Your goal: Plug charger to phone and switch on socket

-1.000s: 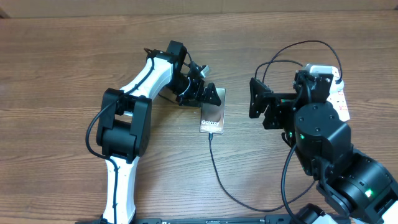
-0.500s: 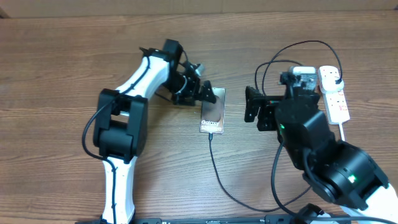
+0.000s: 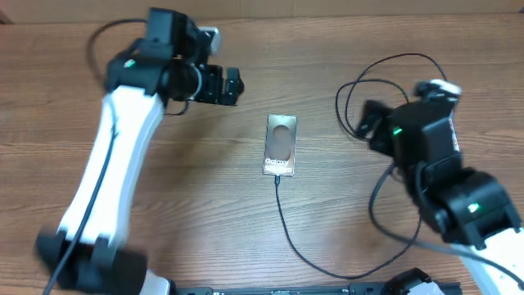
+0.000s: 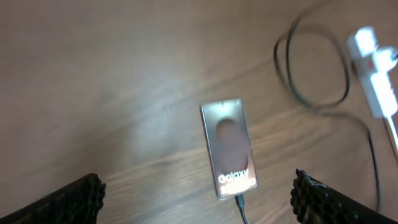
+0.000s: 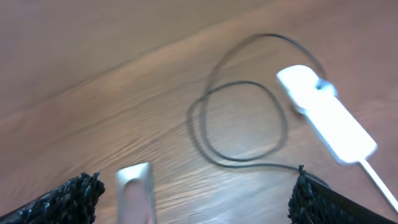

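I keep moving my right gripper toward the socket (image 5: 328, 115) until its closed fingers get to the switch, because the charger cable's connector is in the phone's near edge (image 3: 277, 178).
The phone (image 3: 280, 146) lies flat mid-table, "Galaxy" lettering at its near end; it also shows in the left wrist view (image 4: 229, 148) and partly in the right wrist view (image 5: 137, 190). The charger cable (image 3: 288, 229) meets the phone's near edge with its connector tip (image 4: 239, 202), runs toward the front and loops at the back right (image 5: 242, 118). The white socket (image 5: 326, 121) lies past that loop, also in the left wrist view (image 4: 376, 68); the right arm hides it from overhead. My left gripper (image 3: 232, 86) is open, raised, left of and beyond the phone. My right gripper (image 3: 370, 127) is open, raised beside the loop.
The wooden table (image 3: 164, 213) carries only these things. The socket's thin white cord (image 5: 379, 177) trails off its near end toward the right edge. Both arm bases stand at the front edge.
The left gripper has swung up and away to the left. The right arm has drawn back to the right, over the socket. The phone has not moved.
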Robot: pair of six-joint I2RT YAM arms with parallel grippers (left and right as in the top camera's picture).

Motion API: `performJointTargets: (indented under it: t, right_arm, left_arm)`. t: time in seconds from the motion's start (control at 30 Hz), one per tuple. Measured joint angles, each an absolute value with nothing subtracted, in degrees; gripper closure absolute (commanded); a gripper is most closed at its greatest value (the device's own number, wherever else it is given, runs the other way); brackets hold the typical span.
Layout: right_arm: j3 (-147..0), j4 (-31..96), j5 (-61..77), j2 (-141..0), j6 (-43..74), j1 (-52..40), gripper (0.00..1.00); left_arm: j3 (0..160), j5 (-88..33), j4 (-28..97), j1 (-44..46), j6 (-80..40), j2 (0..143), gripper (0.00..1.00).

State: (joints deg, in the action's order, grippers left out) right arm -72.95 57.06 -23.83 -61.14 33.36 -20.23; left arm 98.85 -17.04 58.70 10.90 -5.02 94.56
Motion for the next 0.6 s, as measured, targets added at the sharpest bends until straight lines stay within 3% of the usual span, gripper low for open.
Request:
performJointTargets:
  t: [0.37, 0.6]
  right_arm:
    - [-72.95, 59.75, -10.04, -63.24, 33.87, 11.53, 0.00]
    - [-72.93, 61.34, -3.81, -71.79, 31.57, 21.89, 0.00]
  left_arm:
    - [98.80, 0.01, 66.32, 10.90, -10.50, 76.95, 0.00]
    - [91.77, 8.64, 66.35, 10.90, -15.59, 67.35, 0.00]
